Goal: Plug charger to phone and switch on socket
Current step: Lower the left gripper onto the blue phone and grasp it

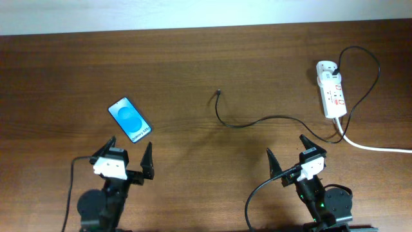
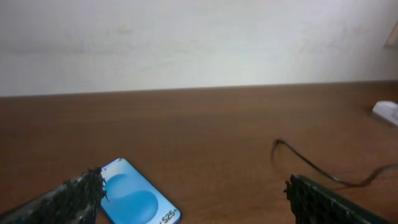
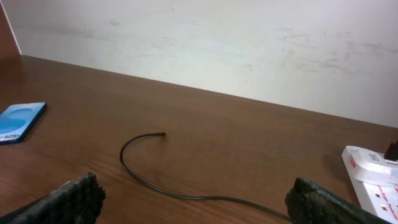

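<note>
The phone's charging end faces my left gripper, so next I swing my left gripper around and grasp the phone's far end, leaving the charging end free.
The phone lies flat on the left of the table, blue screen up; it also shows in the left wrist view and the right wrist view. The charger, a thin black cable, curves from the socket to its free plug tip at mid-table; the cable also shows in the wrist views. The socket is a white power strip at the right. My left gripper is open and empty just in front of the phone. My right gripper is open and empty in front of the cable.
A thick white cord runs from the socket off the right edge. A white wall rises behind the table's far edge. Both arm bases sit at the table's front edge.
</note>
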Tool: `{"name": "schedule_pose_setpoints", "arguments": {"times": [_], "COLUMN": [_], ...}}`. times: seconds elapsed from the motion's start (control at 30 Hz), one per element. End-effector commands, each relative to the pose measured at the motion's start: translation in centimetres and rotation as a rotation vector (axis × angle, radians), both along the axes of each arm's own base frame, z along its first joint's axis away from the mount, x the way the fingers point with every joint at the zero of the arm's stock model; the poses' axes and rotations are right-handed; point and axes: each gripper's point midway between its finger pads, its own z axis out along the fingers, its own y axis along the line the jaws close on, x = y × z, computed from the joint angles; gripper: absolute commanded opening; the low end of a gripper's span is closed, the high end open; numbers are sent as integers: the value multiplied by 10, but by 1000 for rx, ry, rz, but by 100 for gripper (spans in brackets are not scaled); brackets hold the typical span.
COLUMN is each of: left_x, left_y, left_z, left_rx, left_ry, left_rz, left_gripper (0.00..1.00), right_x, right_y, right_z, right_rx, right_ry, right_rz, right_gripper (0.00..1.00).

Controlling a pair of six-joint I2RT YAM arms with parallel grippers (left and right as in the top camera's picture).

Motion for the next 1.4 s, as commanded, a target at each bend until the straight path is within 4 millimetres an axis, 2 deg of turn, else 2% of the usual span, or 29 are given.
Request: {"name": "schedule_pose_setpoints", "arguments": {"times": [0.0,0.13,0.3,0.37,0.43,0.47,0.5,0.6,0.63,0.77,0.83,0.9,1.0,1.03,1.1,1.17,1.2,1.23,1.27,1.37], "left_x": [11,31,55,55,45,37,36,42,47,81,97,105,121,130,150,154,153,152,153,156], "left_y": [4,4,3,-10,-23,-39,-44,-44,-42,-30,-10,7,36,36,21,21,24,29,29,29], "left_z": [27,41,43,32,4,-6,-8,-11,-6,32,41,46,51,47,39,31,23,10,-1,-52], "left_rx": [41,39,29,-1,-58,-108,-127,-128,-128,-123,-146,-162,-99,-92,-145,-147,-190,-271,-303,-304], "left_ry": [29,140,358,446,585,646,661,663,659,689,768,832,971,1018,1025,1040,1072,1121,1155,1300], "left_rz": [13,10,-7,-82,-152,-242,-273,-273,-258,-161,-13,118,299,304,226,225,282,390,422,465], "left_gripper": [99,99,99,99,99,99,99,99,99,99,99,99,99,99,99,99,99,100,99,97], "right_x": [0,0,0,0,0,0,0,0,0,0,0,0,0,0,0,0,0,0,0,0], "right_y": [-1,-1,-1,-1,-1,-1,-1,-1,-1,-1,-1,-1,-1,-1,-1,-1,-1,-1,-1,-1], "right_z": [-2,-2,-2,-2,-2,-2,-2,-2,-2,-2,-2,-2,-2,-2,-2,-2,-2,-2,-2,-2], "right_rx": [5,5,5,5,5,5,5,5,5,5,5,5,5,5,5,5,5,5,5,5], "right_ry": [5,5,5,5,5,5,5,5,5,5,4,5,5,5,5,5,5,5,5,5], "right_rz": [-2,-2,-2,-2,-2,-2,-2,-2,-2,-2,-2,-2,-2,-2,-2,-2,-2,-2,-2,-2], "right_gripper": [98,98,98,98,98,98,98,98,98,98,98,98,98,98,98,98,98,98,98,98]}}
